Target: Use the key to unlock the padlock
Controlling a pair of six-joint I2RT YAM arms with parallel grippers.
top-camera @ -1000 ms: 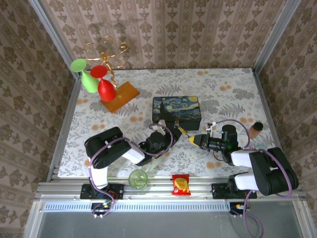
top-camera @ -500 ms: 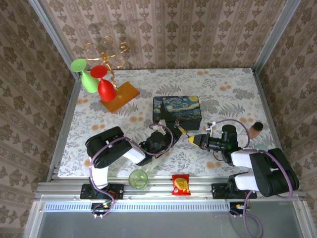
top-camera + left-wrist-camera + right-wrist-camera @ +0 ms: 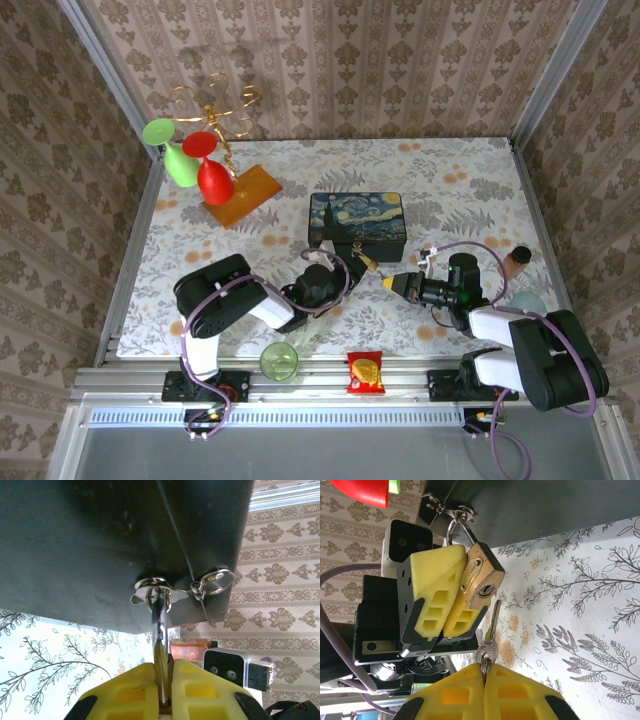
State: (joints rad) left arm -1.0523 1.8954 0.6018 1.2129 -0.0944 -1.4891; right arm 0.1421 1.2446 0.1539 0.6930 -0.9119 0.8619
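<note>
The key's tip (image 3: 498, 603) is aimed past the slanted padlock's keyhole. So next my right gripper points the key again while my left gripper turns the padlock (image 3: 483, 571) into line.
The brass padlock (image 3: 481, 577) hangs by its silvery shackle (image 3: 159, 611) from the metal clasp (image 3: 152, 587) on the front of the painted box (image 3: 357, 225). My left gripper (image 3: 164, 680) is shut on the padlock's body, which shows edge-on between the yellow fingers (image 3: 434, 587). The keyhole faces my right gripper (image 3: 484, 672), which is shut on the ring at the head of the small key (image 3: 491, 632). The key's tip points at the padlock's underside, just below and beside the keyhole, not inside it. In the top view the two grippers meet in front of the box, left gripper (image 3: 345, 266) and right gripper (image 3: 388, 283).
A stand with a green and a red glass (image 3: 200, 165) is at the back left. A green cup (image 3: 279, 360) and a snack packet (image 3: 365, 372) sit at the near edge. A brown bottle (image 3: 517, 260) and a teal object (image 3: 528, 302) are at the right.
The right arm's elbow has swung slightly outward, uncovering the teal object. Both grippers keep their holds in front of the box.
</note>
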